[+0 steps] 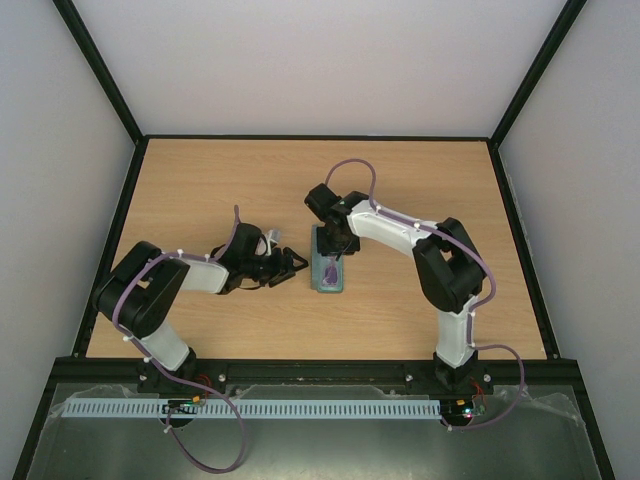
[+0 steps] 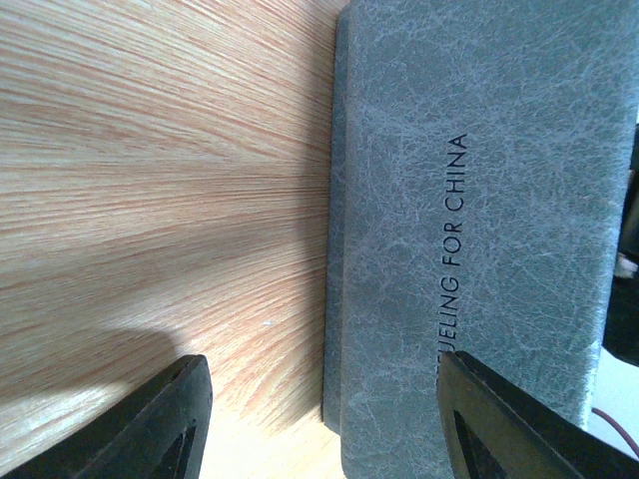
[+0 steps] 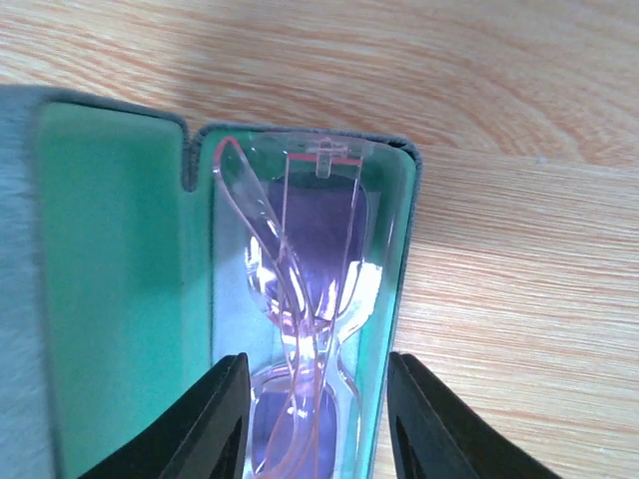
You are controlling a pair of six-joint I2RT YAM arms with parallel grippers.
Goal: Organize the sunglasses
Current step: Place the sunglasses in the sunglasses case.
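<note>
My right gripper hangs over the open tray [image 3: 305, 264] in the lid's way, so it should brace the tray's outer side [image 3: 402, 264] while my left gripper closes the lid.
The pink-framed sunglasses [image 3: 310, 259] lie folded inside the open grey-blue case [image 1: 328, 272], on its green lining [image 3: 120, 269]. In the top view they show as a purple patch [image 1: 332, 270]. My right gripper [image 3: 315, 424] is open just above them, one finger on each side of the case's tray, and holds nothing. It sits over the case's far half in the top view [image 1: 336, 248]. My left gripper [image 1: 292, 265] is open at the case's left side. In the left wrist view [image 2: 324, 419] one finger [image 2: 509, 419] hangs over the case's grey outer shell [image 2: 479, 220], the other over bare wood.
The wooden table [image 1: 200, 190] is bounded by a black frame and white walls. A perforated white rail [image 1: 250, 408] runs along the near edge between the arm bases.
</note>
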